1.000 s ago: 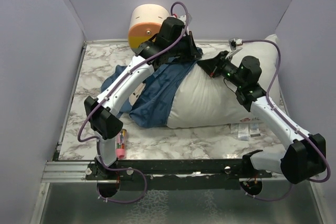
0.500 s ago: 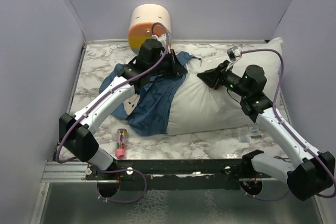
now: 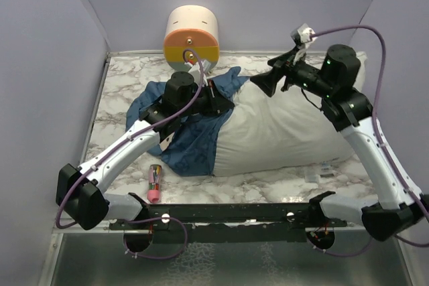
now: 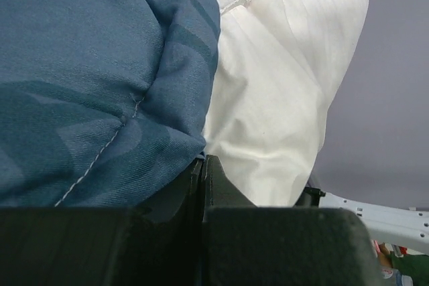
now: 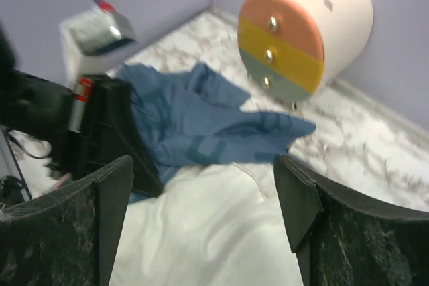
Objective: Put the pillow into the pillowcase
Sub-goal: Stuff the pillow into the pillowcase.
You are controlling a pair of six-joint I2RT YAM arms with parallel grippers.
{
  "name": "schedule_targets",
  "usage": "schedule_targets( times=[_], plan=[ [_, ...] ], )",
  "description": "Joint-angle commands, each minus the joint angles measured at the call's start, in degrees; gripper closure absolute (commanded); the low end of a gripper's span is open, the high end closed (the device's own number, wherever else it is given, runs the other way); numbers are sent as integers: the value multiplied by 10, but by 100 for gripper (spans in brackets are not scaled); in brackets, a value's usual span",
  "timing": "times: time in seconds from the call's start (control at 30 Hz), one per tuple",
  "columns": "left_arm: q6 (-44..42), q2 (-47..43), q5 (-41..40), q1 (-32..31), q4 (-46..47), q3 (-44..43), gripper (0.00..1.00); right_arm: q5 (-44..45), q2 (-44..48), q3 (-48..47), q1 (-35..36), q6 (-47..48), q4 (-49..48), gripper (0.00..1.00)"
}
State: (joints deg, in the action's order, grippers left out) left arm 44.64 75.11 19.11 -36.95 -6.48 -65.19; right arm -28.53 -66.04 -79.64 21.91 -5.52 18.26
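Next, my left gripper lets go of the middle of the pillowcase's hem and takes the pillowcase's back corner (image 3: 240,76), because that corner lies loose beside the pillow, while my right gripper holds the pillow (image 3: 271,115).
The plump white pillow (image 3: 288,125) lies across the right half of the marble table, its left end under the blue pillowcase (image 3: 194,142). My left gripper (image 3: 218,95) sits at the cloth's right edge, where blue meets white. In the left wrist view its jaws (image 4: 202,162) are pressed together on the hem of the pillowcase (image 4: 87,65), beside the pillow (image 4: 281,85). My right gripper (image 3: 265,84) hovers above the pillow's top left corner. Its fingers (image 5: 114,185) stand wide apart with nothing between them, over the pillow (image 5: 221,232) and the pillowcase (image 5: 201,125).
A cream-and-orange cylinder (image 3: 192,35) stands at the back wall behind the cloth. A pink tube (image 3: 154,184) lies near the front left edge. Tags (image 3: 322,169) stick out under the pillow at front right. Lilac walls close in on three sides.
My right gripper has opened, let go of the pillow and lifted up and back. My left arm has pulled back toward me, dragging the pillowcase edge along the pillow.
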Motion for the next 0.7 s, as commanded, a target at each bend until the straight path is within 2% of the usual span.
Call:
schedule_targets(
  times=[0.0,0.17,0.23,0.27,0.3,0.33,0.37,0.4,0.47,0.5,0.67],
  plan=[
    [1,-18,31,-10,-28,12,100,58,-85,-24,2,37,195,15],
    [-3,-27,33,-10,-28,12,100,86,-119,-15,2,53,264,15],
    [-8,-30,34,-10,-28,9,100,83,-134,6,2,61,277,18],
    [-12,-31,33,-10,-29,5,100,76,-138,21,2,62,274,23],
    [-17,-31,32,-10,-30,-3,100,63,-142,30,2,62,271,33],
    [-20,-32,28,-10,-30,-11,100,46,-143,35,2,60,267,46],
    [-24,-32,21,-10,-29,-28,100,24,-139,38,2,51,256,66],
    [-30,-30,11,-10,-26,-44,100,4,-130,43,2,41,235,80],
    [-39,-21,-8,-9,-12,-79,100,-34,-103,55,2,7,169,95],
    [-44,-12,-18,-9,-3,-103,100,-46,-91,56,2,-13,136,99],
    [-44,64,-24,-3,48,-247,100,-43,-93,-22,2,-61,11,99]
  ],
)
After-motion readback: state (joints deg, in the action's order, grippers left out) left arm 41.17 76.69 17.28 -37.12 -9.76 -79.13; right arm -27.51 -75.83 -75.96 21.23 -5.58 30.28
